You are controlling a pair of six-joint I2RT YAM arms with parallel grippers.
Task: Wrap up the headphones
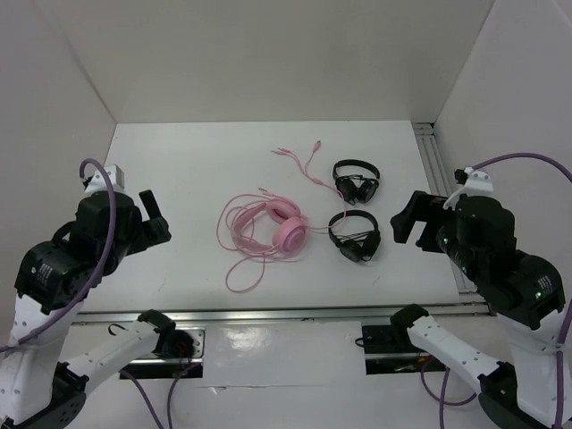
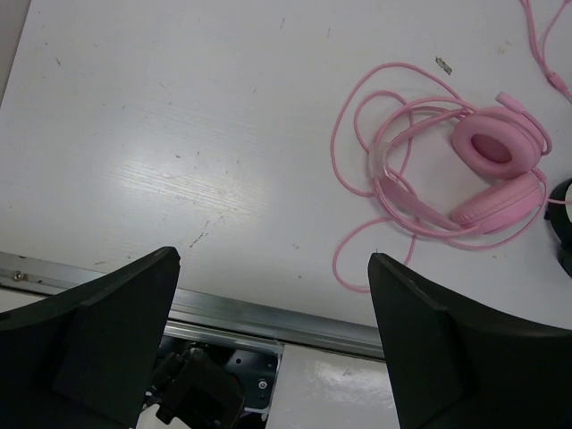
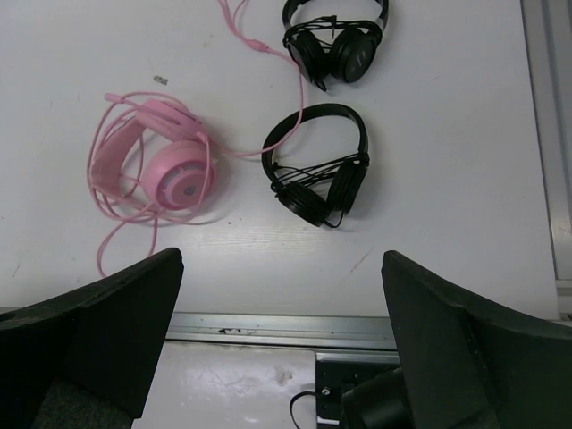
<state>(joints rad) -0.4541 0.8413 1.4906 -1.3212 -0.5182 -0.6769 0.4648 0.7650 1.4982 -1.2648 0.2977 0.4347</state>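
The pink headphones' headband faces my open left gripper, with clear table (image 1: 192, 232) between them. My left gripper should keep going toward the headband's bend (image 1: 238, 230) until its fingers are on both sides of the bend.
The pink headphones (image 1: 273, 228) lie on the white table near its middle, earcups to the right, headband to the left, with the thin pink cable (image 1: 239, 273) looped loosely around and in front of them. They also show in the left wrist view (image 2: 487, 174) and the right wrist view (image 3: 161, 165). My left gripper (image 1: 154, 217) is open and empty, raised at the table's left side, well apart from the headphones. My right gripper (image 1: 409, 221) is open and empty, raised at the right side beside the black headsets.
Two small black headphones lie right of the pink set, one nearer (image 1: 355, 235) and one farther back (image 1: 357, 181). A pink cable end with plugs (image 1: 302, 159) trails toward the back. A metal rail (image 1: 286, 313) runs along the table's near edge; white walls enclose the sides and back.
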